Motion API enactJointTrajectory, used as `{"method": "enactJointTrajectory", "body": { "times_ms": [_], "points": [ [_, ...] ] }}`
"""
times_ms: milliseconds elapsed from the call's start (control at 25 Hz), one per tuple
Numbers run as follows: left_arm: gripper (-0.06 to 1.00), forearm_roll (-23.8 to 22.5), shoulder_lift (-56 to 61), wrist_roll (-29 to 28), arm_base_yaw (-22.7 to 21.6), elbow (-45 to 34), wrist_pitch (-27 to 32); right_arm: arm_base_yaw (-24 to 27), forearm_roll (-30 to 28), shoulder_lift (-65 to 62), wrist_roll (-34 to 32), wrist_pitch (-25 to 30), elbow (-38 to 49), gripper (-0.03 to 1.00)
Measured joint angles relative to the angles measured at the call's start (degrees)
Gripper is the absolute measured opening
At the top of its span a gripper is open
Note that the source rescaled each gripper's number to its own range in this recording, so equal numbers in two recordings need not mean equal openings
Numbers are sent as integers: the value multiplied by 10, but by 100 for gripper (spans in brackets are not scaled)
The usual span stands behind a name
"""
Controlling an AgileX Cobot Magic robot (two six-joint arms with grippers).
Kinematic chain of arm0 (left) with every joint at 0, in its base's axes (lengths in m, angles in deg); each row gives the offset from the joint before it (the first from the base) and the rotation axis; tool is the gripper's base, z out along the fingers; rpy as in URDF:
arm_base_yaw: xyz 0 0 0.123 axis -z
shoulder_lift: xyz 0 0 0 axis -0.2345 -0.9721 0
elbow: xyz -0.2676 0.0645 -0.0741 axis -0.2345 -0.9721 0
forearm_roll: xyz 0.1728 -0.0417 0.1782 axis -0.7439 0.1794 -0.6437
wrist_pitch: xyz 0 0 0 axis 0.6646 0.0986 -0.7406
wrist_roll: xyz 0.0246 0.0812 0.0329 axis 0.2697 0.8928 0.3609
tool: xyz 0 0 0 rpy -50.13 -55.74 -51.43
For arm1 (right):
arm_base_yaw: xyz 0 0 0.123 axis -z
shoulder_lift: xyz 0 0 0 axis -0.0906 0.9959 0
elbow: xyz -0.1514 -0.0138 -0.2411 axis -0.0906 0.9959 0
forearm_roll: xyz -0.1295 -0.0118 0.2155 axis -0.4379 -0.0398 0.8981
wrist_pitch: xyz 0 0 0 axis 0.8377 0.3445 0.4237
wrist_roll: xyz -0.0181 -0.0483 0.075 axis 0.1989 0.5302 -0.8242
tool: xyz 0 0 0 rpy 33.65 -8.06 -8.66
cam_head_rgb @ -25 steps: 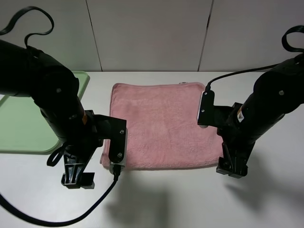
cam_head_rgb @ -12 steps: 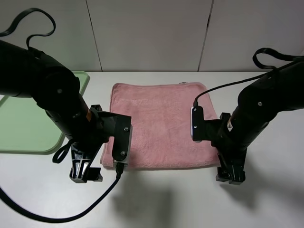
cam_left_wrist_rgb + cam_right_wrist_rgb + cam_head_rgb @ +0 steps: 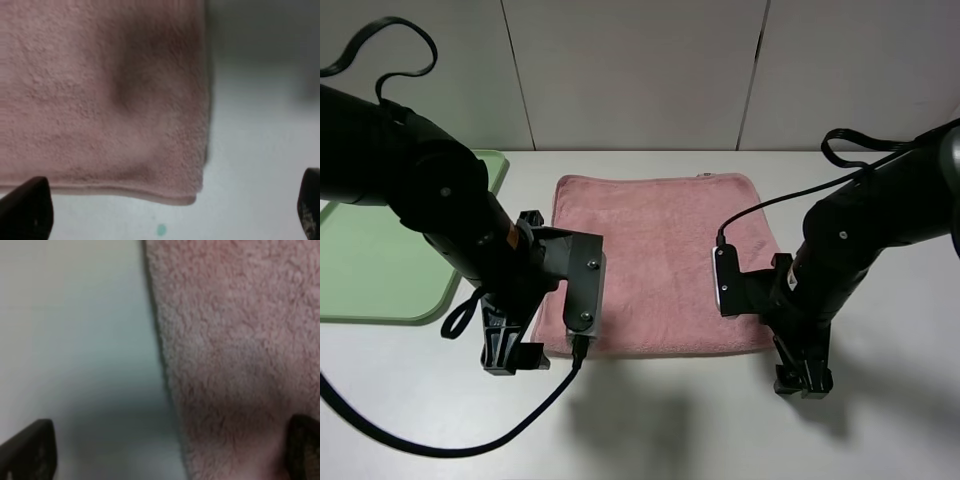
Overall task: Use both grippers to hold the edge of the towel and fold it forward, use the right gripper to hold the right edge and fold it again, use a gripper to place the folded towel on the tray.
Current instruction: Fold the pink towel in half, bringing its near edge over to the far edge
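I expect the whole pink towel [image 3: 655,262] to slide toward the front when I pull up its near hem, because its far hem [image 3: 635,181] lies flat and free.
The pink towel [image 3: 660,250] lies flat on the white table, its near hem [image 3: 660,350] toward the front. The left gripper [image 3: 512,357] points down just outside the towel's near-left corner. In the left wrist view it [image 3: 167,215] is open, its fingertips [image 3: 25,210] wide apart over that corner of the towel [image 3: 100,90]. The right gripper [image 3: 803,380] points down beside the near-right corner. In the right wrist view it [image 3: 165,450] is open, straddling the side hem of the towel [image 3: 235,340]. The green tray [image 3: 360,260] lies at the far left.
The left arm's bulk [image 3: 440,210] hangs over the tray's right part and the towel's left edge. Black cables [image 3: 450,450] trail over the table in front. A grey panelled wall stands behind the table.
The left gripper has moved inward toward the towel's near-left corner, to the right, and the right one has come down toward the table. Both stay open; the towel has not moved.
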Motion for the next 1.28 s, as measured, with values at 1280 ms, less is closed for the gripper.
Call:
{"method": "enactJointTrajectory", "body": {
  "times_ms": [1280],
  "points": [
    [96,16,-136,4,0,21,-64,0,14,11,6,1,-5,100]
  ]
}}
